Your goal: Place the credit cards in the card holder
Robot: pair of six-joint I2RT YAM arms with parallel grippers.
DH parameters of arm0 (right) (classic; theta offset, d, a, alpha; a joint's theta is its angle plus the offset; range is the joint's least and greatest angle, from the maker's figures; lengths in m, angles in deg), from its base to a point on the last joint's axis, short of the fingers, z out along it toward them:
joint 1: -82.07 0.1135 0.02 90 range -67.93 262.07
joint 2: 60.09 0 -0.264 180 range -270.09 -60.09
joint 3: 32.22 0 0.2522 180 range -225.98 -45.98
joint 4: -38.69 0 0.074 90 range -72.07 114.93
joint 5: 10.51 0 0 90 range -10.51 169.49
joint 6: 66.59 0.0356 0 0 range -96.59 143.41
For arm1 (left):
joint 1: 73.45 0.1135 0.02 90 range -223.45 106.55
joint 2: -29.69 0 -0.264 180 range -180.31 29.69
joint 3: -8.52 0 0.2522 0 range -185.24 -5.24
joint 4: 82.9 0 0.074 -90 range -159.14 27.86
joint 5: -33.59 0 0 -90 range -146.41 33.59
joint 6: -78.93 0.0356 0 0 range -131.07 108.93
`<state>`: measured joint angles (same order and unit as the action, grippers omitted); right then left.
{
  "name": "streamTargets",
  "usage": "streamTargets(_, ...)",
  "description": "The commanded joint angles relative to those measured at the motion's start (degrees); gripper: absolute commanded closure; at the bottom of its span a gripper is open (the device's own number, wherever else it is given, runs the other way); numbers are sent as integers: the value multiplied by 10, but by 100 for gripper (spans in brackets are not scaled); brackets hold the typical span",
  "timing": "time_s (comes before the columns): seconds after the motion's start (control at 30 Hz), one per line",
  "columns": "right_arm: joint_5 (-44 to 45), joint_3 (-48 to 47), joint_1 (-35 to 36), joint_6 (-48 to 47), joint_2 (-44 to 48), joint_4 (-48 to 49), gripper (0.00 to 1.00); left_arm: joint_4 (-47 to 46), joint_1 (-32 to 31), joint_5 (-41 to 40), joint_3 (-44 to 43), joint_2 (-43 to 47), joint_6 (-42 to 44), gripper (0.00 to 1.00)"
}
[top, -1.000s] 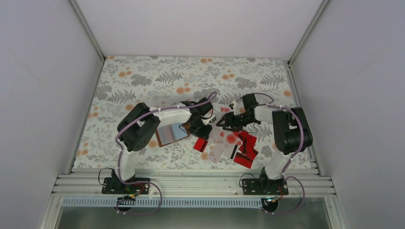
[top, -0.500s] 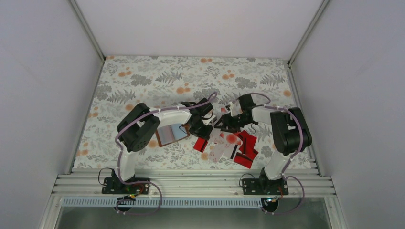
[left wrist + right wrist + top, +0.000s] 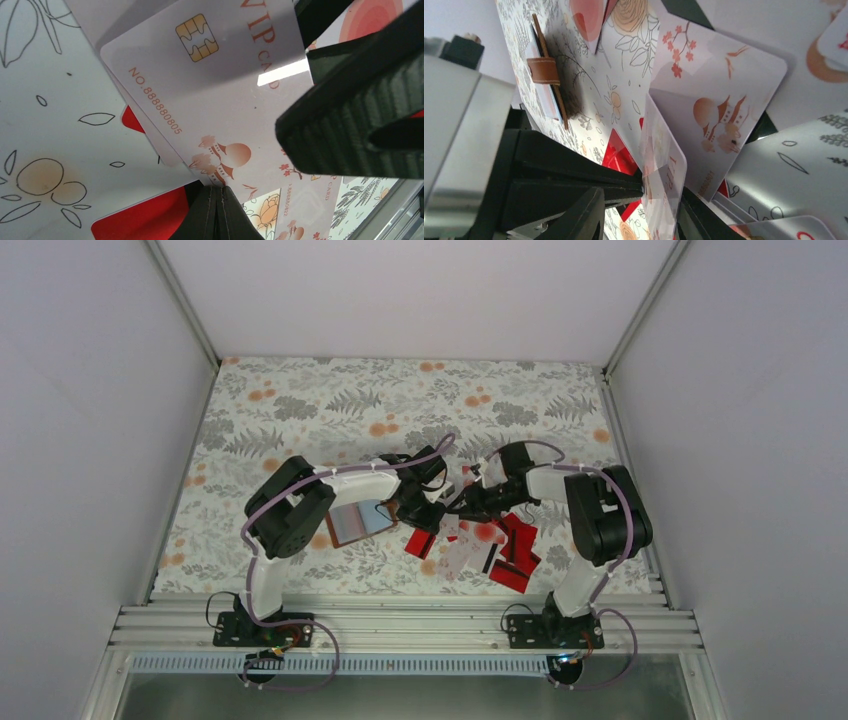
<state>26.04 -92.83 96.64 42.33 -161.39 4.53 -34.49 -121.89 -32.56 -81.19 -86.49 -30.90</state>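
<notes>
The card holder [image 3: 360,524] is on the side of my left gripper, so my right gripper should close on the white VIP card [image 3: 215,100] between its fingers, raise it and pass it to my left gripper.
The brown card holder [image 3: 358,522] lies open under my left forearm, pale inside up; it shows edge-on with its strap in the right wrist view [image 3: 544,70]. Several credit cards [image 3: 492,540], red and white, lie spread at centre right. My left gripper [image 3: 425,518] is shut, its tips [image 3: 220,212] at the edge of a white VIP card [image 3: 215,85] beside a red card [image 3: 145,220]. My right gripper [image 3: 458,504] is partly open around that white VIP card, which is on edge close to the left gripper. The right gripper's finger [image 3: 350,125] crosses the left wrist view.
The floral mat [image 3: 300,410] covers the table. White walls with metal posts close in the left, right and back. A metal rail [image 3: 400,625] runs along the near edge by the arm bases. A red card [image 3: 420,542] lies just below the left gripper.
My right gripper has moved a little to the left, closer to the left gripper. The left arm and the card holder have stayed put.
</notes>
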Motion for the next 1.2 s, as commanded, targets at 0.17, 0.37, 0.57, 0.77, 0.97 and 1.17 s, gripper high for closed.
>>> streamTargets(0.17,-16,9,22,0,-14,14,75,1,-11,-31,23,-35,15,98)
streamTargets(0.37,-19,8,37,2,-30,19,81,-4,-11,-29,23,-31,11,98)
streamTargets(0.57,-23,8,42,7,-43,29,94,-7,-10,-28,29,-21,8,98)
streamTargets(0.77,-33,12,42,13,-36,37,96,2,-8,-49,32,10,-2,95)
streamTargets(0.97,-75,16,41,32,-22,67,96,23,3,-73,35,63,-16,86)
streamTargets(1.17,-121,19,38,53,-16,105,96,53,18,-88,38,125,-29,85)
